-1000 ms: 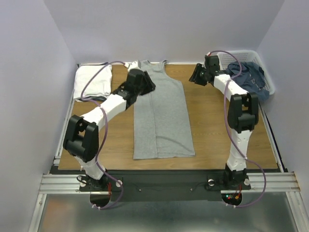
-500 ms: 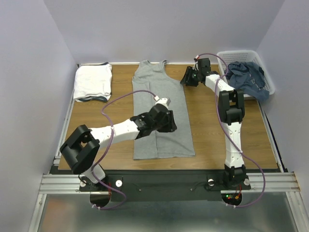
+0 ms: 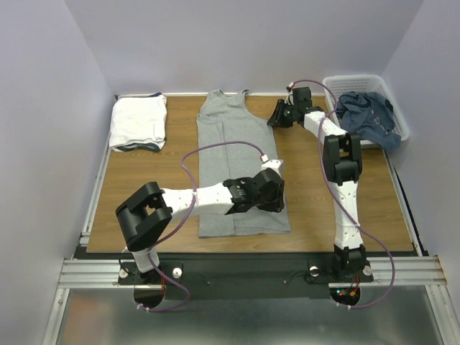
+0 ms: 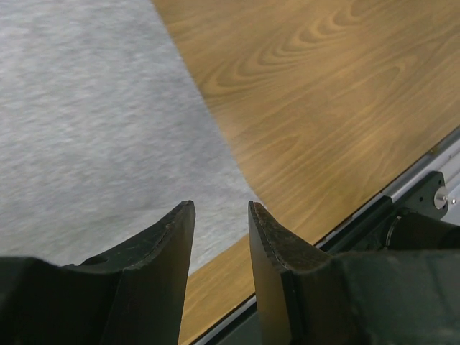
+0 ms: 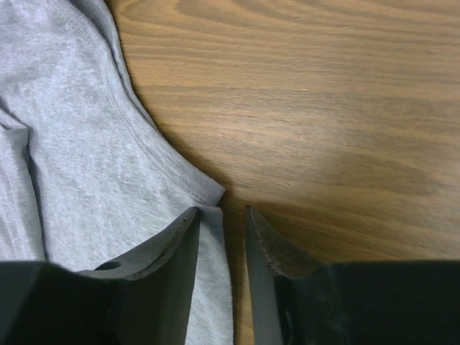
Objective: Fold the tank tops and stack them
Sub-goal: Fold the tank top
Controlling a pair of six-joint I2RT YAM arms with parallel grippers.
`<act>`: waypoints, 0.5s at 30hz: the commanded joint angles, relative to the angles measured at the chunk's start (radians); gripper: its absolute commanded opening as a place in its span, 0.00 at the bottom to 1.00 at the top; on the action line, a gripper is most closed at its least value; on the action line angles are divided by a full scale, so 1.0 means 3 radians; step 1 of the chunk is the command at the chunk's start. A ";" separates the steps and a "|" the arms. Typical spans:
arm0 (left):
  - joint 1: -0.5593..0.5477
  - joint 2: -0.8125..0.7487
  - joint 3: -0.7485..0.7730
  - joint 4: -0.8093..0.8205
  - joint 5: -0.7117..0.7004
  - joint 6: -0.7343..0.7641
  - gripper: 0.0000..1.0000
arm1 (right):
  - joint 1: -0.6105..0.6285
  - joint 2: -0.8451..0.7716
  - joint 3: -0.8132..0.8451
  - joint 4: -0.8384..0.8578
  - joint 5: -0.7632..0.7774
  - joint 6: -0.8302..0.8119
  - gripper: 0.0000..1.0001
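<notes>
I expect the grey tank top's open side (image 3: pixel 260 131) to fold over and stay flat when I carry the hem corner across, since its folded-in side (image 3: pixel 211 165) lies smooth.
A heather grey tank top (image 3: pixel 241 144) lies flat, straps at the far side, in the middle of the wooden table (image 3: pixel 316 194). My left gripper (image 3: pixel 280 195) hovers at its near right hem corner; in the left wrist view the gripper (image 4: pixel 220 205) is open and empty over the grey fabric (image 4: pixel 86 108). My right gripper (image 3: pixel 275 117) is at the top's right armhole. In the right wrist view that gripper (image 5: pixel 221 210) is open, with the edge of the grey fabric (image 5: pixel 79 144) lying between its tips, not pinched.
A folded white tank top (image 3: pixel 138 122) lies at the far left corner. A white lattice basket (image 3: pixel 363 80) at the far right holds a crumpled dusty blue garment (image 3: pixel 370 118). The table's metal front rail (image 4: pixel 420 190) runs close beside the left gripper.
My left arm swung from the tank top's far left side across to its near right hem corner. My right gripper dropped to the right armhole and its jaws narrowed.
</notes>
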 commanded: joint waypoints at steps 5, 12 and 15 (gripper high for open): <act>-0.0355 0.0371 0.0444 -0.0203 -0.0077 0.0034 0.50 | 0.0053 0.0177 0.0169 0.0126 -0.0152 0.0008 0.28; -0.0529 0.0576 0.0603 -0.0367 -0.0138 0.0024 0.51 | 0.0053 0.0157 0.0112 0.0151 -0.0131 0.0014 0.14; -0.0580 0.0658 0.0669 -0.0408 -0.0159 0.0034 0.51 | 0.0053 0.0152 0.0117 0.0167 -0.0131 0.0024 0.12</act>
